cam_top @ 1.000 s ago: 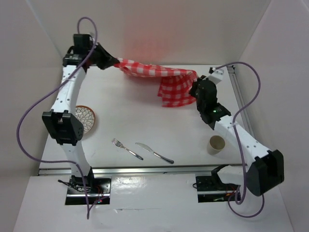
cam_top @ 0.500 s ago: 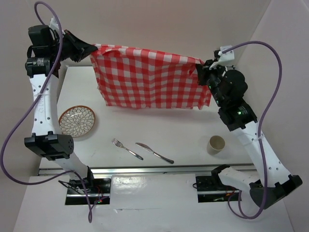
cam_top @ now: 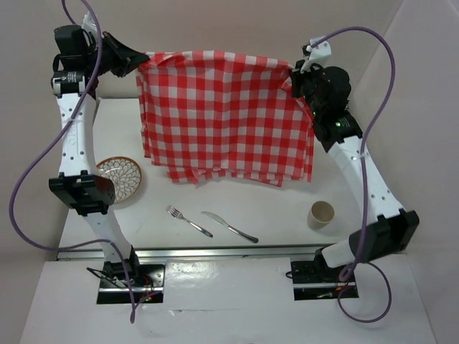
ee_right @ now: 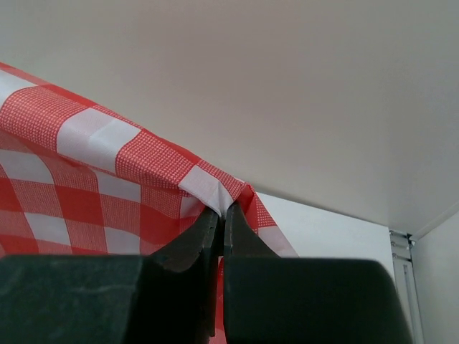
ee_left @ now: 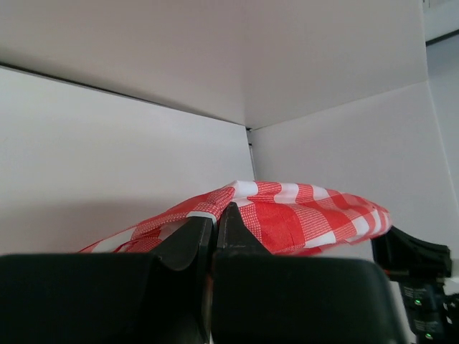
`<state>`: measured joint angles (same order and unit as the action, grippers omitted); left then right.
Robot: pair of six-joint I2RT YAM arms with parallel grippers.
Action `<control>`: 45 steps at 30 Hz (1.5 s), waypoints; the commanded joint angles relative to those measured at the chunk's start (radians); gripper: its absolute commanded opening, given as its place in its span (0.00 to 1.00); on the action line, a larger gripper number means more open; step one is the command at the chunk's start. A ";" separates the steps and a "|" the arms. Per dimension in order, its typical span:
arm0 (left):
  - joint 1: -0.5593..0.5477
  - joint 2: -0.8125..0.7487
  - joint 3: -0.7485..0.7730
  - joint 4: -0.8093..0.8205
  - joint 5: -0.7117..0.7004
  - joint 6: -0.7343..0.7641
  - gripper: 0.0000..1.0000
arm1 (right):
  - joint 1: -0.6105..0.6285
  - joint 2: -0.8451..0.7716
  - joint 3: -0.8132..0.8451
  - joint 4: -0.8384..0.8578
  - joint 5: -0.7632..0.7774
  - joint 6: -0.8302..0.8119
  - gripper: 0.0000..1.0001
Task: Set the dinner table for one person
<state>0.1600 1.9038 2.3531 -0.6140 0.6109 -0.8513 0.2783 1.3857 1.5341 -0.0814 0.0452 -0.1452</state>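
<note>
My grippers have the cloth hanging over the table's far half with its lower edge folded over, so both should pull the cloth down and back toward the fork and knife.
A red-and-white checked cloth hangs spread out like a curtain above the far half of the white dinner table. My left gripper is shut on its upper left corner, raised high. At the same height, my right gripper is shut on the upper right corner. In the left wrist view the black jaws pinch a fold of the cloth. The right wrist view shows that gripper clamped on a white-checked corner of the cloth. The cloth's lower edge is folded over near the table.
A patterned plate lies at the left, partly behind the left arm. A fork and a knife lie near the front rail. A paper cup stands at the front right.
The cloth was bunched low between the grippers a second ago. Both arms have lifted and pulled apart, and it now hangs higher and fully spread.
</note>
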 commanded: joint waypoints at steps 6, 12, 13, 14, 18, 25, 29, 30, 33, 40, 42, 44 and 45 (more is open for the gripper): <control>0.010 0.164 0.155 0.252 0.076 -0.143 0.00 | -0.100 0.229 0.259 0.218 -0.087 0.045 0.00; 0.059 0.169 0.175 0.329 0.098 -0.203 0.00 | -0.110 0.282 0.334 0.247 -0.105 0.055 0.00; 0.070 0.157 0.161 0.339 0.110 -0.203 0.00 | -0.110 0.264 0.316 0.258 -0.105 0.055 0.00; 0.070 0.123 0.116 0.352 0.110 -0.203 0.00 | -0.110 0.251 0.302 0.258 -0.117 0.064 0.00; 0.090 0.032 -0.058 0.367 0.119 -0.172 0.00 | -0.110 0.168 0.189 0.249 -0.154 0.074 0.00; 0.090 -0.239 -0.641 0.359 0.124 -0.045 0.00 | -0.090 -0.075 -0.229 0.161 -0.168 0.136 0.00; 0.099 -0.385 -0.914 0.295 0.057 0.040 0.46 | -0.068 -0.213 -0.414 0.033 -0.150 0.202 0.57; 0.099 -0.406 -0.949 0.263 0.029 0.058 0.71 | -0.056 -0.268 -0.451 -0.027 -0.150 0.225 0.72; 0.099 -0.469 -1.066 0.174 -0.032 0.098 1.00 | -0.024 -0.351 -0.580 -0.180 -0.160 0.326 0.94; 0.108 -0.525 -1.016 0.088 -0.126 0.176 1.00 | 0.004 -0.516 -0.631 -0.340 -0.148 0.467 0.96; 0.082 -0.511 -0.980 0.066 -0.169 0.199 0.95 | 0.004 -0.507 -0.594 -0.325 -0.119 0.487 0.85; 0.021 -0.482 -0.968 0.077 -0.244 0.240 0.83 | 0.004 -0.417 -0.551 -0.316 -0.129 0.525 0.64; 0.001 -0.457 -0.951 0.077 -0.263 0.251 0.76 | 0.004 -0.371 -0.501 -0.316 -0.145 0.526 0.56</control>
<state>0.2222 1.4197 1.3552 -0.5388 0.4362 -0.6838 0.2771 0.9287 0.9291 -0.4137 -0.1009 0.3164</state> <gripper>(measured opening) 0.799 0.606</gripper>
